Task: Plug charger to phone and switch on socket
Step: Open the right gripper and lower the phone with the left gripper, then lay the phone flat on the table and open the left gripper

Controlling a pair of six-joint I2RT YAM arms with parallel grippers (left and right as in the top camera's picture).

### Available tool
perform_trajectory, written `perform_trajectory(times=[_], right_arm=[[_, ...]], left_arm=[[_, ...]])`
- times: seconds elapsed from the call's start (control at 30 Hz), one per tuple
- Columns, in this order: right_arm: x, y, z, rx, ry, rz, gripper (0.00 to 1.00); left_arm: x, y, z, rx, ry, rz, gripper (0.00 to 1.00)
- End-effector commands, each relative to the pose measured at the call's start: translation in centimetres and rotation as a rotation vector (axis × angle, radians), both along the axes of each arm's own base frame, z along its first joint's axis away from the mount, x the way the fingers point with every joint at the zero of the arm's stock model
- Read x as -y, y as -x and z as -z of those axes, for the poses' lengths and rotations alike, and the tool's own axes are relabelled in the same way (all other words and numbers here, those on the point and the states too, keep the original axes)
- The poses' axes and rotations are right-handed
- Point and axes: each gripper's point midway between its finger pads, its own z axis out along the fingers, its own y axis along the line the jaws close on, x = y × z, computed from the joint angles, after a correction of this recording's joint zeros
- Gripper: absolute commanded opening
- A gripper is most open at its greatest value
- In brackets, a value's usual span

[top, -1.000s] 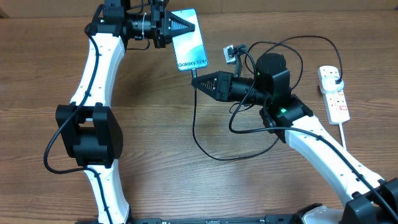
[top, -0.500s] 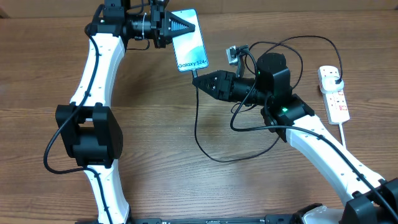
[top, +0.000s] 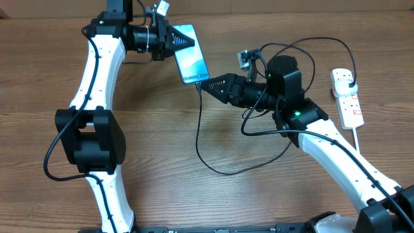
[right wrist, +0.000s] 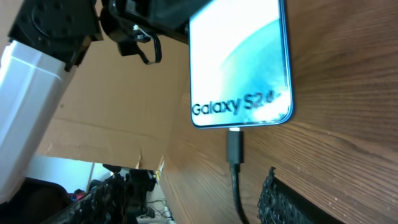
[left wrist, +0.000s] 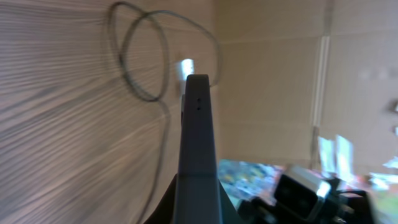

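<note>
The charger's connector is in the phone's bottom edge (top: 196, 82), so the robot's left gripper keeps lowering the phone to the clear tabletop (top: 180, 101) and lets go of it flat there.
The phone (top: 193, 61), its light-blue screen lit, is held off the table at the back, with my left gripper (top: 182, 41) shut on its upper end. In the left wrist view I see the phone's thin edge (left wrist: 198, 137) rising from between the jaws. The charger's black connector (right wrist: 234, 144) sits in the phone's bottom edge. Its cable (top: 202, 136) hangs down and loops across the table. My right gripper (top: 208, 85) is just below the phone, open. The cable (right wrist: 238, 193) runs between the fingers (right wrist: 291, 200) without touching them. The socket (top: 348, 97) lies at the far right.
A white plug (top: 350, 81) sits in the socket's far end. The socket's white cord (top: 357, 139) trails toward the front right. The charger's loops (top: 259, 126) pass under my right arm. Cardboard walls stand behind the table (top: 162, 149).
My right gripper has opened and let go of the connector, which stays in the phone. My left gripper has carried the phone a little to the left and tilted it.
</note>
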Motion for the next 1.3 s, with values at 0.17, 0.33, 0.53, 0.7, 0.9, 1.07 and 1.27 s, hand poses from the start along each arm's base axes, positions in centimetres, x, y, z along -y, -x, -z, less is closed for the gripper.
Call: perform_trajectory(times=[0.17,0.33,0.53,0.7,0.9,1.07,1.27], right_arm=[[0.9,-0.1,1.9,-0.036,0.085,0.034,0.71],[1.3,0.1,3.0,-0.062,0.125,0.045,0.72],[1.6,0.3,3.7,-0.090,0.147,0.059,0.72],[1.8,0.6,4.1,-0.094,0.166,0.049,0.72],[1.8,0.6,4.3,-0.101,0.171,0.051,0.72],[1.9,0.6,4.3,-0.103,0.172,0.051,0.72],[1.9,0.7,4.4,-0.102,0.174,0.050,0.72]], left_arm=[[-3.2,1.0,5.3,0.016,-0.341,-0.014,0.04],[-4.2,1.7,6.7,-0.013,-0.423,-0.006,0.04],[-4.2,2.6,10.3,-0.135,-0.427,0.029,0.04],[-4.2,3.0,14.8,-0.227,-0.432,0.067,0.04],[-4.9,2.3,17.0,-0.219,-0.497,0.058,0.04],[-5.3,2.2,17.8,-0.224,-0.535,0.054,0.04],[-5.3,2.2,18.2,-0.225,-0.556,0.054,0.04]])
